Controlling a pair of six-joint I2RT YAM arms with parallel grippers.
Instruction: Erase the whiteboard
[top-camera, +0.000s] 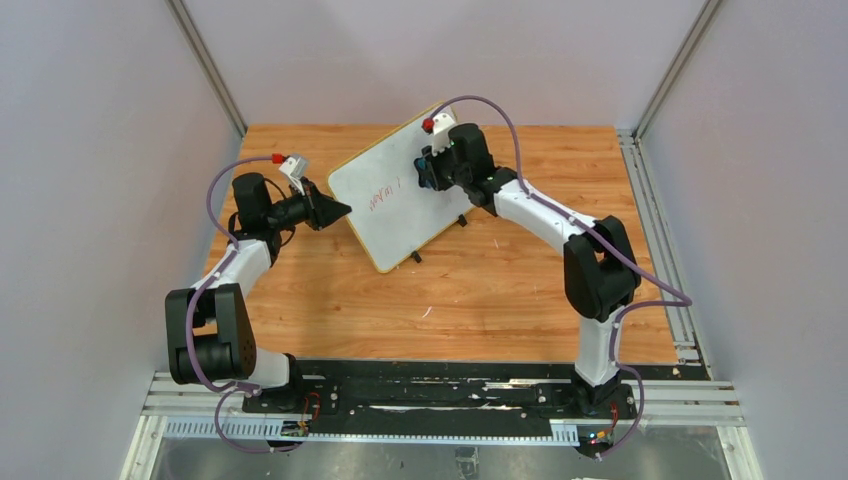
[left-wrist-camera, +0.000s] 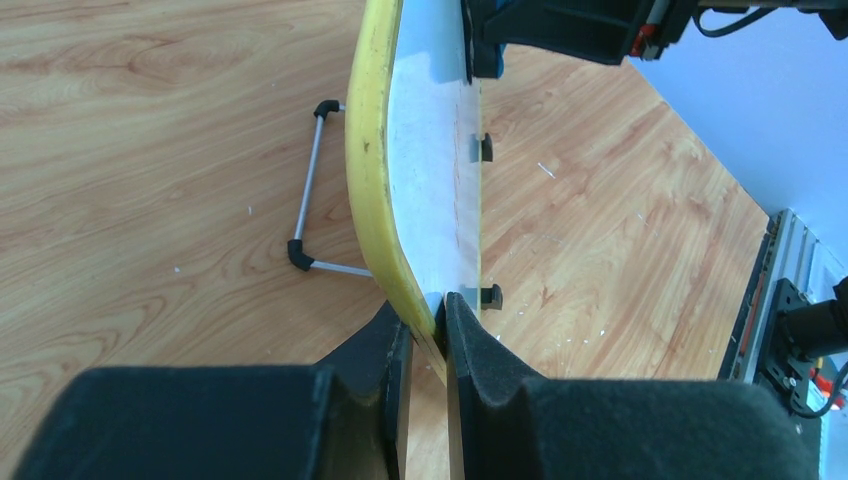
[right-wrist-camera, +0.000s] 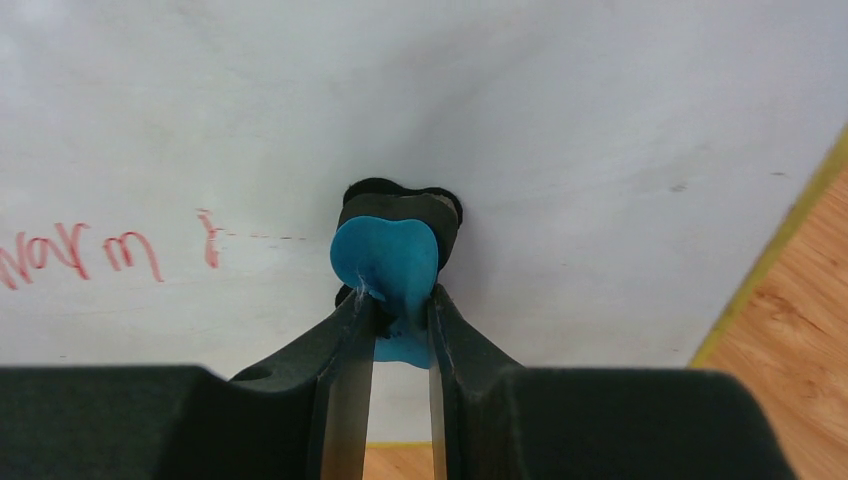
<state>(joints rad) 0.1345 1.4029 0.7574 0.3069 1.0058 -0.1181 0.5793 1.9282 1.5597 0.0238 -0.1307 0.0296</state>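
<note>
The eraser in the robot's right gripper is past the end of the red handwriting (top-camera: 398, 183), so the robot should wipe it back across the letters (top-camera: 380, 197) toward the left gripper.
The whiteboard (top-camera: 395, 200), white with a thin yellow rim, stands tilted on small black clip feet at the table's middle back. Red handwriting (top-camera: 386, 195) is on its left half, and it also shows in the right wrist view (right-wrist-camera: 80, 255). My left gripper (top-camera: 338, 209) is shut on the board's left edge, its jaws pinching the yellow rim (left-wrist-camera: 375, 190). My right gripper (top-camera: 428, 168) is shut on a small blue-and-black eraser (right-wrist-camera: 388, 262) and presses it against the board's face (right-wrist-camera: 560, 120), to the right of the writing.
A wire stand (left-wrist-camera: 308, 200) with black rubber ends props the board from behind. The wooden table (top-camera: 480, 290) stretches in front of the board. Grey walls enclose the table on three sides, and a metal rail (top-camera: 660, 220) runs along its right edge.
</note>
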